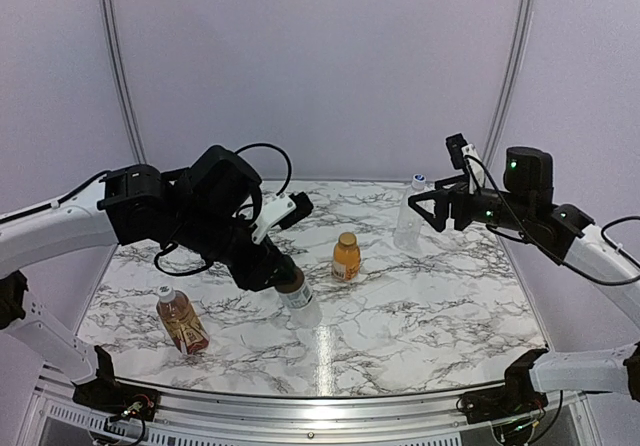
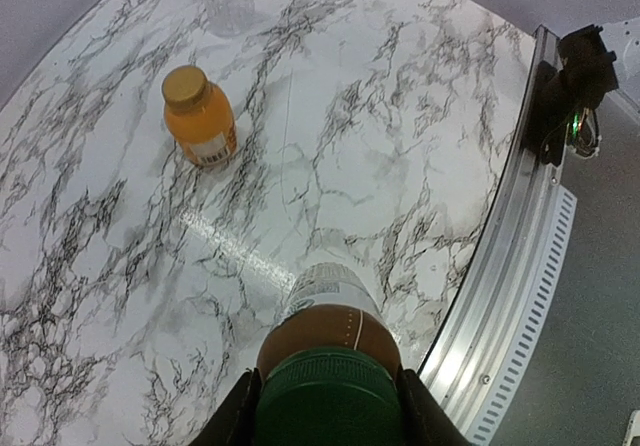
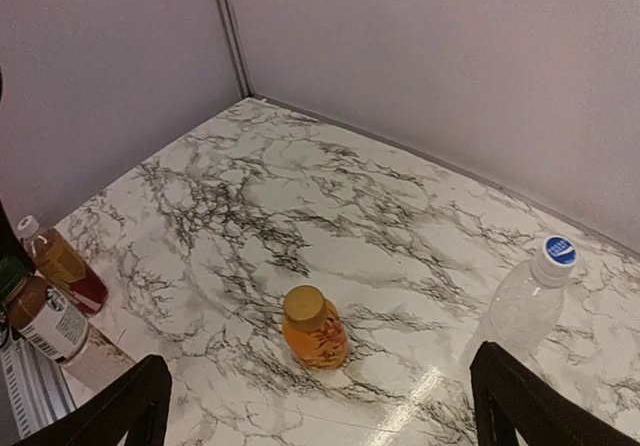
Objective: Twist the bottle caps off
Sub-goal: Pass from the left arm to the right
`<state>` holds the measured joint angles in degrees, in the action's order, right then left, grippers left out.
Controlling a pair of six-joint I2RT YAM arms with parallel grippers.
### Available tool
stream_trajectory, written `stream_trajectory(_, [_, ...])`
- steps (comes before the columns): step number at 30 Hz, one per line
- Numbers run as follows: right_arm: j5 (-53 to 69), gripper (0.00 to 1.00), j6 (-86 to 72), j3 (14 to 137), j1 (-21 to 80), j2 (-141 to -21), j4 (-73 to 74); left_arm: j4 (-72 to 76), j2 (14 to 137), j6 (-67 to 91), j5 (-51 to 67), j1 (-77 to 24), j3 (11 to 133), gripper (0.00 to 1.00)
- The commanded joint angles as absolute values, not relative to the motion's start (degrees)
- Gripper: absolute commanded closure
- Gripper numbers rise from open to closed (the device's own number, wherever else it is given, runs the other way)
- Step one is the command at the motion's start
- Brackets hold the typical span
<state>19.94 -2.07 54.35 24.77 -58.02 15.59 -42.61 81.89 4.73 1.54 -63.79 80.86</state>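
My right gripper should hold the white-label body [image 1: 299, 297] tight before I unscrew, because my left gripper is holding the bottle by its dark green cap [image 2: 328, 398] and the bottle's body hangs free.
My left gripper [image 1: 285, 278] is shut on the dark green cap [image 2: 328, 396] of a short white-label bottle [image 1: 301, 304], which leans near the table's middle front; fingers [image 2: 232, 421] press both sides of the cap. The orange juice bottle [image 1: 346, 257] with its orange cap [image 3: 304, 305] stands mid-table. The amber tea bottle [image 1: 182, 323] with a red label and white cap [image 1: 165, 293] stands front left. The tall clear bottle [image 1: 410, 221] with a white-and-blue cap [image 3: 558, 251] stands back right. My right gripper [image 1: 425, 209] is open and empty beside the tall bottle, held above the table.
The marble table [image 1: 430, 296] has a metal rail [image 2: 510, 296] along its near edge. Grey walls close the back and sides. The right arm's base [image 2: 580, 66] sits at the rail.
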Motion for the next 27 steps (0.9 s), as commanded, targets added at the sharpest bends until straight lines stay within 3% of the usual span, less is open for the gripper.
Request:
stream_trajectory(1, [27.19,0.02,-0.86,51.54,28.76,-54.69,8.74,-38.2,85.02,4.88,6.92,-62.35,87.36,0.76])
stream_trajectory(10, [26.58,0.02,3.04,51.08,40.95,-54.0,7.38,-37.67,90.25,8.98,16.33,-58.81,96.9,0.75])
stream_trajectory(22, [20.18,0.02,8.02,57.79,52.82,-65.73,10.74,-37.68,91.56,9.97,21.04,-58.62,100.81,0.75])
stream_trajectory(27, [20.26,0.1,9.25,58.23,53.44,-68.01,8.89,-37.67,92.86,10.02,22.64,-58.45,102.22,0.75])
